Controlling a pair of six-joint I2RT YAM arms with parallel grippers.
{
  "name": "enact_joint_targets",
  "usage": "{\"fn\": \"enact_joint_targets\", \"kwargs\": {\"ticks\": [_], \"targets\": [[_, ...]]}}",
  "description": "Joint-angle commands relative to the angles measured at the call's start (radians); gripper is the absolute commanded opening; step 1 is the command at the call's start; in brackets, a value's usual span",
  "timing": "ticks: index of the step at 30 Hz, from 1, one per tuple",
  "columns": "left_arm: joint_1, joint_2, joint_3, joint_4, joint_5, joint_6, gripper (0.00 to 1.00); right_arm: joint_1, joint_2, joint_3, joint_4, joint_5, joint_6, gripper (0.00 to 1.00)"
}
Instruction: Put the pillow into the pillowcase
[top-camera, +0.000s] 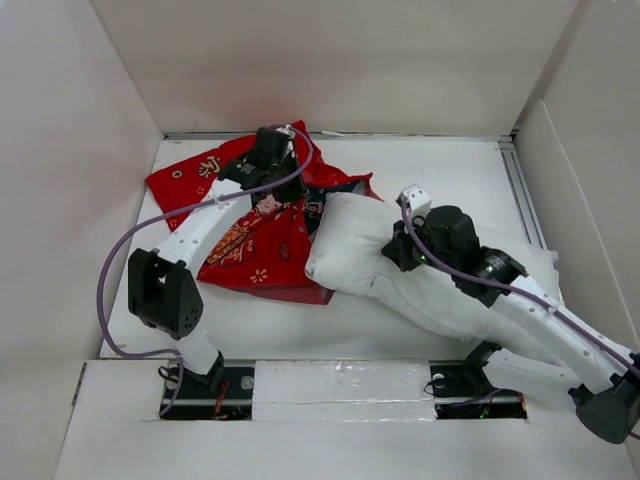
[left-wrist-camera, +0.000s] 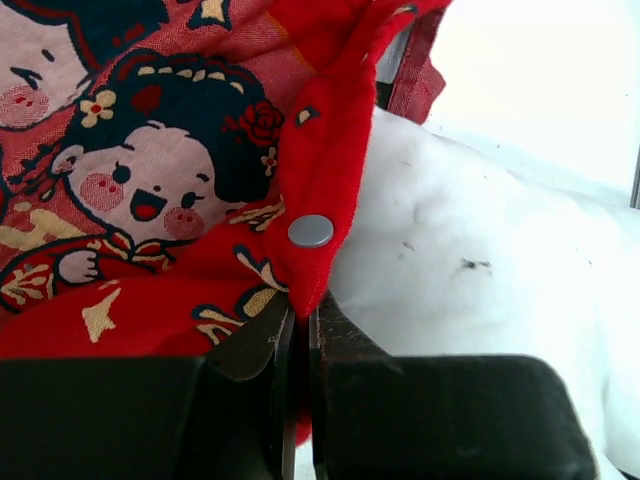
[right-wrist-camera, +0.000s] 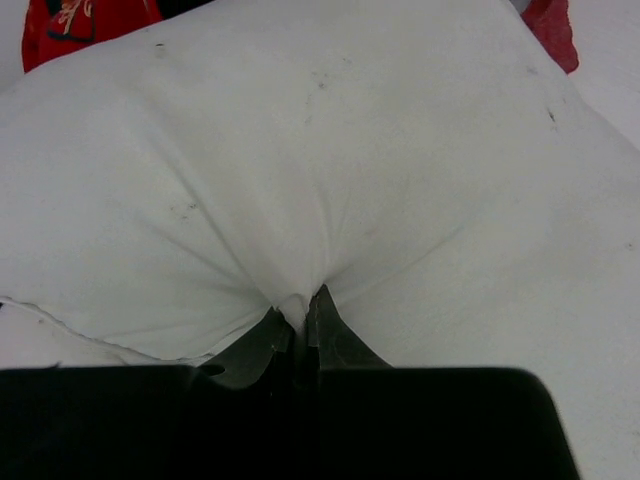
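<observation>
The pillow's end (top-camera: 328, 242) is only a little way in at the pillowcase's opening, so next my right gripper pushes the pillow in first. My left gripper should then pull the hem (left-wrist-camera: 327, 185) over the pillow.
The red pillowcase (top-camera: 250, 240) with cartoon figures lies at the left of the table, its open end toward the white pillow (top-camera: 350, 250). My left gripper (top-camera: 290, 180) is shut on the pillowcase's hem (left-wrist-camera: 310, 270), just below a silver snap (left-wrist-camera: 311, 231); the left gripper (left-wrist-camera: 300, 310) holds that edge lifted beside the pillow (left-wrist-camera: 480, 270). My right gripper (top-camera: 400, 245) is shut on a pinched fold of the pillow (right-wrist-camera: 300, 200), fabric bunched between the right gripper's tips (right-wrist-camera: 300, 310). The pillow's left corner lies against the pillowcase opening.
White walls (top-camera: 70, 150) box in the table on the left, back and right. A metal rail (top-camera: 525, 190) runs along the right side. A purple cable (top-camera: 120, 260) loops off the left arm. Red cloth (right-wrist-camera: 90, 20) shows beyond the pillow.
</observation>
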Motion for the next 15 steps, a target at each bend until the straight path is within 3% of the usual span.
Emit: {"fn": "enact_joint_targets", "kwargs": {"ticks": [1,4,10,15], "targets": [[0.002,-0.086,-0.011,0.018,-0.026,0.018,0.0,-0.002,-0.09,0.014,0.178,-0.132,-0.048,0.0],[0.002,-0.076,0.01,0.007,-0.057,0.029,0.0,0.008,-0.197,-0.032,0.239,-0.264,-0.048,0.0],[0.052,0.047,0.082,0.017,-0.013,0.01,0.0,0.008,-0.228,0.127,-0.025,-0.15,-0.069,0.0],[0.065,0.111,0.188,-0.006,0.01,0.01,0.0,0.008,-0.227,0.138,-0.09,-0.139,-0.069,0.0]]}}
